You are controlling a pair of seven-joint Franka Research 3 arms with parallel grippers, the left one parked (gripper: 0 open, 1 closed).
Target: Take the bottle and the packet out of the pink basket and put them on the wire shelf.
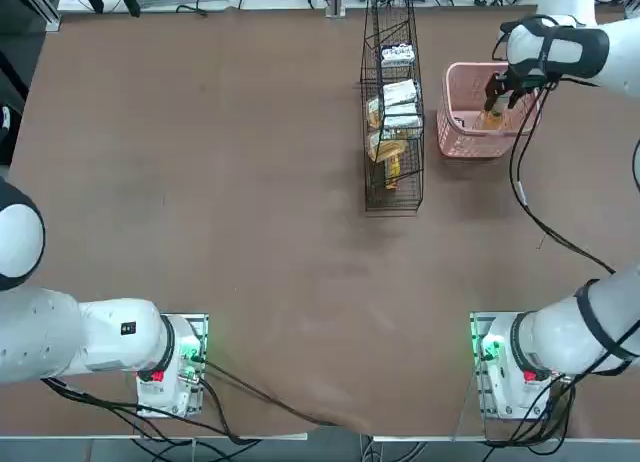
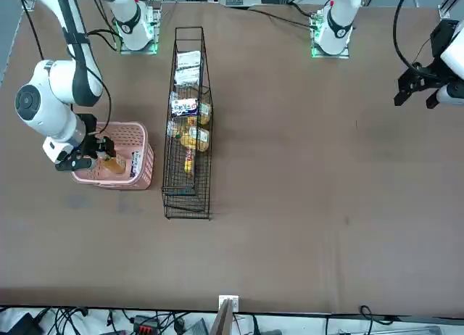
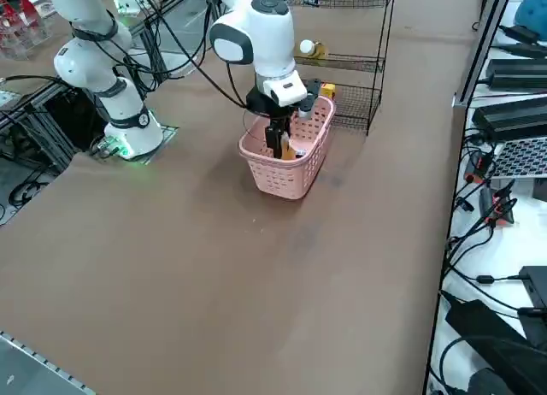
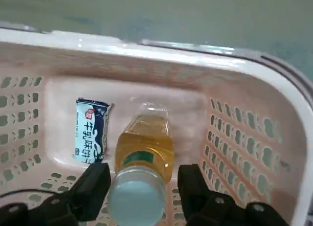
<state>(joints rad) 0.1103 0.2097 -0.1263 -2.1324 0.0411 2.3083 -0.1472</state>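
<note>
I see a part of the pink basket's bottom (image 4: 116, 124) between the packet and the amber bottle (image 2: 114, 164), so the bottle will come out alone when I lift it.
The pink basket (image 1: 465, 147) (image 2: 139, 180) (image 3: 286, 179) stands beside the wire shelf (image 1: 392, 200) (image 2: 187, 206), toward the table's far right. Inside it the amber bottle (image 4: 144, 147) (image 2: 113, 164) stands with its pale cap facing the wrist camera. The white packet (image 4: 90, 130) (image 2: 135, 163) with dark print lies flat on the basket floor just beside the bottle. My right gripper (image 4: 144, 173) (image 1: 497, 92) (image 3: 279, 140) reaches down into the basket. It is open, with one finger on each side of the bottle's neck and a small gap still showing on one side.
The wire shelf's tiers carry white and yellow packets (image 1: 398, 92) (image 2: 190, 106). Bare brown tabletop (image 1: 220, 182) spreads left of the shelf. Cables hang from my right arm over the table edge (image 1: 530, 212). Equipment and cables sit off the table's right side (image 3: 504, 121).
</note>
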